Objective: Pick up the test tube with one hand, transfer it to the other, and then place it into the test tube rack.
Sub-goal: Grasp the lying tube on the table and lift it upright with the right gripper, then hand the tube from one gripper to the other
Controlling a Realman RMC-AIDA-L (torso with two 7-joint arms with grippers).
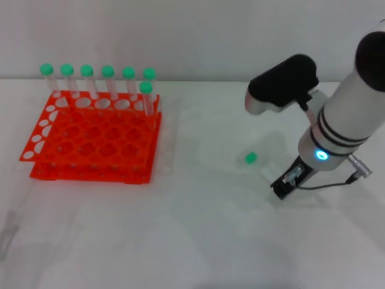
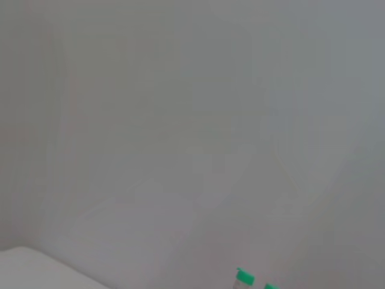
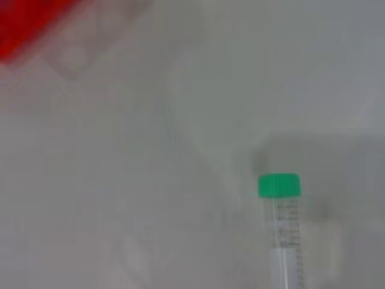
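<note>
My right gripper should turn the test tube (image 1: 268, 172) upright, as the tube lies flat in its grip, and let my left gripper take it below the green cap (image 3: 283, 218).
The test tube is in my right gripper, above the white table; its green cap (image 1: 251, 158) shows right of the rack, and its clear body is hard to make out. In the right wrist view the tube (image 3: 281, 229) runs from its green cap towards the camera. My right gripper (image 1: 286, 183), black on the white arm with the blue ring (image 1: 322, 155), is low over the table just right of the cap, at the tube's body end. The orange-red test tube rack (image 1: 90, 141) stands at the left. My left gripper is out of view.
Several green-capped tubes (image 1: 107, 81) stand in the rack's back rows; two of their caps show in the left wrist view (image 2: 244, 277). A corner of the rack shows in the right wrist view (image 3: 30, 24). The right arm's black-and-white wrist camera (image 1: 283, 84) hangs over the table's back right.
</note>
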